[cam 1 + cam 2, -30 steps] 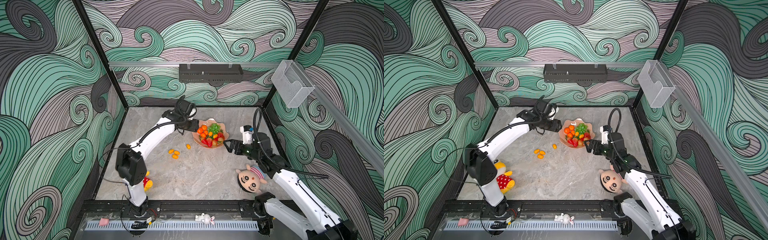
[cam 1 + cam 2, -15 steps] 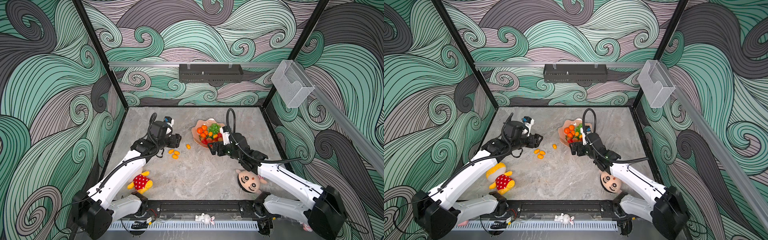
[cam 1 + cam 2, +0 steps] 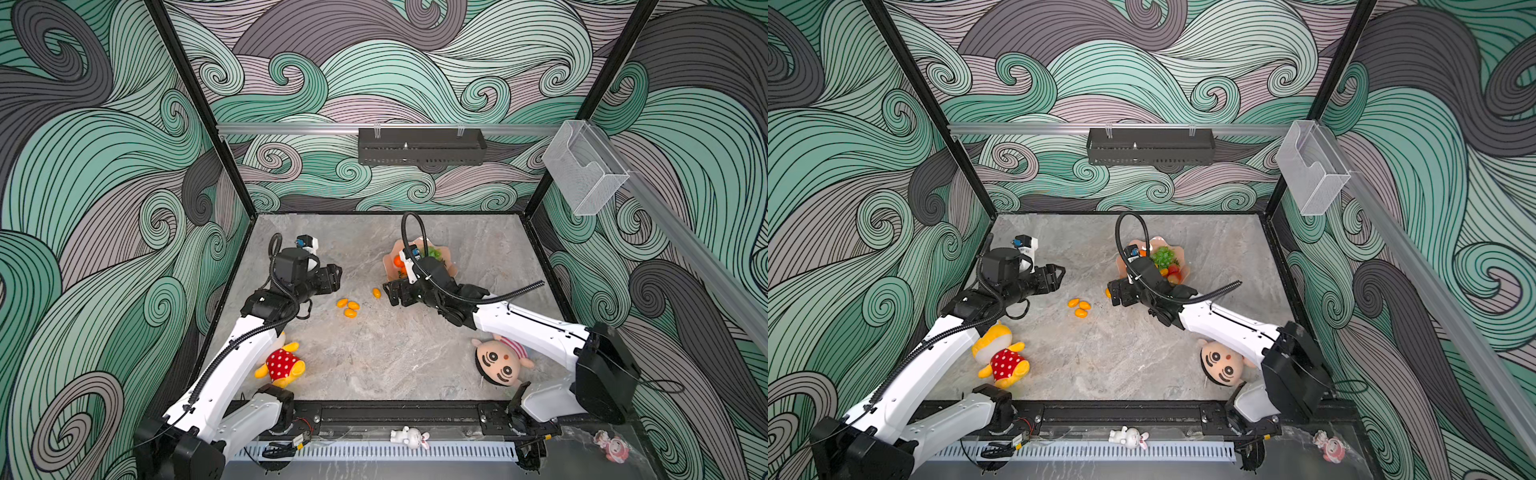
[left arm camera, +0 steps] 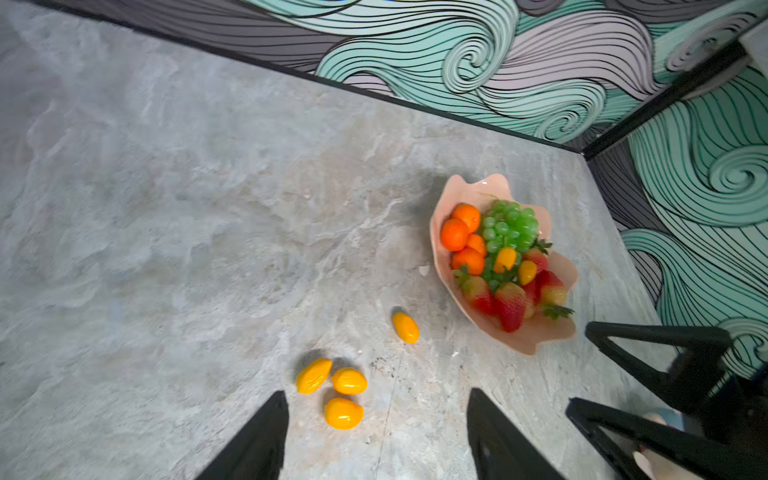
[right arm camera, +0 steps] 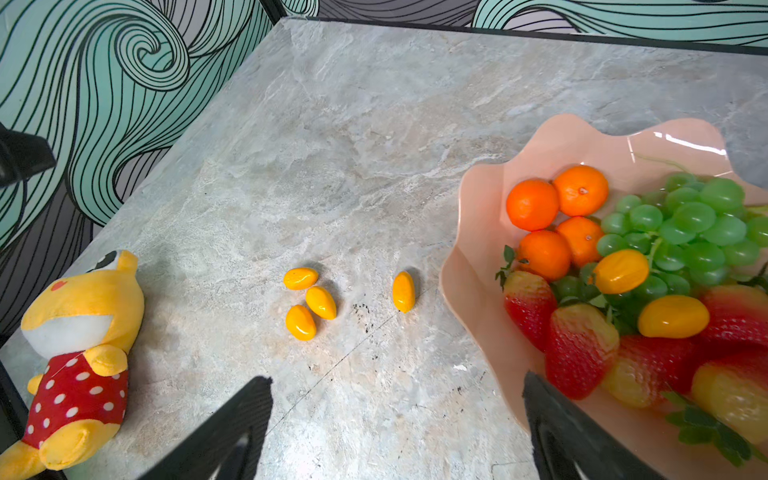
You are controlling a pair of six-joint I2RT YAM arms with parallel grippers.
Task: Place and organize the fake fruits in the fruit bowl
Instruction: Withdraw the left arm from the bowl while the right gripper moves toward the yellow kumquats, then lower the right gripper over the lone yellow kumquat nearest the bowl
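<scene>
My left gripper is hovering past the kumquat cluster [image 3: 348, 308], while the single kumquat [image 3: 376, 293] is close to my right gripper. Next, my right gripper picks up the single kumquat first.
The pink scalloped fruit bowl [image 4: 490, 187] [image 5: 478, 232] holds tangerines [image 5: 557, 216], a green grape bunch [image 5: 698, 224], strawberries [image 5: 577, 345] and two kumquats [image 5: 621, 270]. In both top views my right arm hides most of the bowl [image 3: 390, 269] [image 3: 1121, 266]. Three kumquats [image 3: 349, 308] [image 3: 1079, 308] [image 4: 332, 388] [image 5: 309, 302] lie clustered on the table, and a single one [image 3: 376, 293] [image 4: 406, 327] [image 5: 403, 291] lies nearer the bowl. My left gripper [image 3: 336, 277] [image 3: 1059, 275] [image 4: 376, 415] hovers open and empty just left of the cluster. My right gripper [image 3: 390, 296] [image 3: 1113, 294] [image 5: 395, 380] is open and empty beside the bowl, close to the single kumquat.
A yellow plush toy in a red polka-dot top [image 3: 282, 365] [image 5: 79, 361] lies front left by the left arm. A round-faced doll [image 3: 498, 365] lies front right under the right arm. A white wire-mesh basket [image 3: 582, 166] hangs on the right rail.
My left arm pulled back from the bowl and now points at the kumquat cluster from the left. My right gripper moved from right of the bowl across its front toward the single kumquat.
</scene>
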